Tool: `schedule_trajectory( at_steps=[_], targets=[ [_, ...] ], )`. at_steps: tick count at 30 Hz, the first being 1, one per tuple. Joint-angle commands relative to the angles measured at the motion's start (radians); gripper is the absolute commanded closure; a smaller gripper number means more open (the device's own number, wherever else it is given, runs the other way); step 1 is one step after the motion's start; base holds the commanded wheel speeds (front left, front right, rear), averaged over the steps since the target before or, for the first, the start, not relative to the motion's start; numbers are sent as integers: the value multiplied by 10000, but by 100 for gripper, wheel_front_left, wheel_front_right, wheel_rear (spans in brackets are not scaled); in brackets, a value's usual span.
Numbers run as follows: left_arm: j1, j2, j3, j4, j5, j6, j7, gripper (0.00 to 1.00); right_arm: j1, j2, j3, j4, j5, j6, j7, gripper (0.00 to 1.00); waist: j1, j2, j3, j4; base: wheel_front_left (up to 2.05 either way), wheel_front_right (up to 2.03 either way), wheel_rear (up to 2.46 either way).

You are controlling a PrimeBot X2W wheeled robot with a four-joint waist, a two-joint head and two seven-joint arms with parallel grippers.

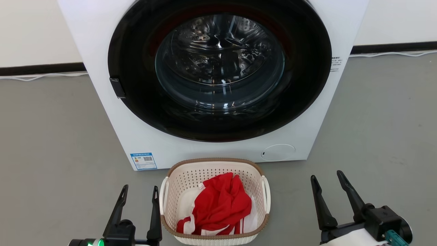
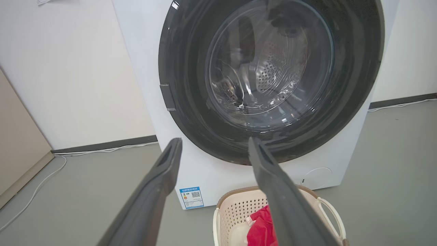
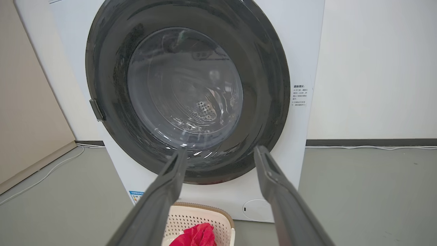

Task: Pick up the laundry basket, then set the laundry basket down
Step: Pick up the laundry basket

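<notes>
I expect the red garment point(image 1: 224, 201) to come along and stay in place when I raise the basket, since it lies heaped low inside the laundry basket point(image 1: 187, 201).
The laundry basket point(image 1: 177, 191), cream-white and perforated with a brown rim and white side handles, stands on the grey floor just in front of the washing machine, holding a red garment point(image 1: 220, 203). My left gripper point(image 1: 140, 191) is open just left of the basket's left handle, its inner finger close beside it. My right gripper point(image 1: 328, 179) is open well to the right of the basket, apart from it. In the left wrist view the basket point(image 2: 235, 208) lies low between and behind my fingers point(image 2: 215, 142). The right wrist view shows the basket point(image 3: 205, 215) at the bottom, beside the open gripper point(image 3: 220, 152).
A white front-loading washing machine point(image 1: 102, 85) with a shut dark round door point(image 1: 220, 68) stands right behind the basket. White cables point(image 1: 41, 77) run along the dark skirting by the wall. A beige panel point(image 2: 17, 147) stands at the left. Grey floor spreads on both sides.
</notes>
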Motion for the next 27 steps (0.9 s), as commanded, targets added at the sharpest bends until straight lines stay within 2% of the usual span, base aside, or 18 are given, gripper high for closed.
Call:
schedule_trajectory(
  at_steps=[1, 11, 27],
  targets=[
    [-236, 8, 337, -233, 120, -96, -65, 0, -224, -87, 190, -178, 47, 71, -122, 0, 0, 0, 107, 2, 0, 0, 0],
    [-1121, -152, 443, 261, -80, -486, -65, 0, -1087, -87, 78, 296, 9, 71, -122, 0, 0, 0, 1356, 192, 0, 0, 0],
    [-4394, -479, 748, 2122, -599, -1309, -65, 0, -3746, -87, -461, 1362, -274, 71, -122, 0, 0, 0, 4966, 577, 0, 0, 0]
  ],
)
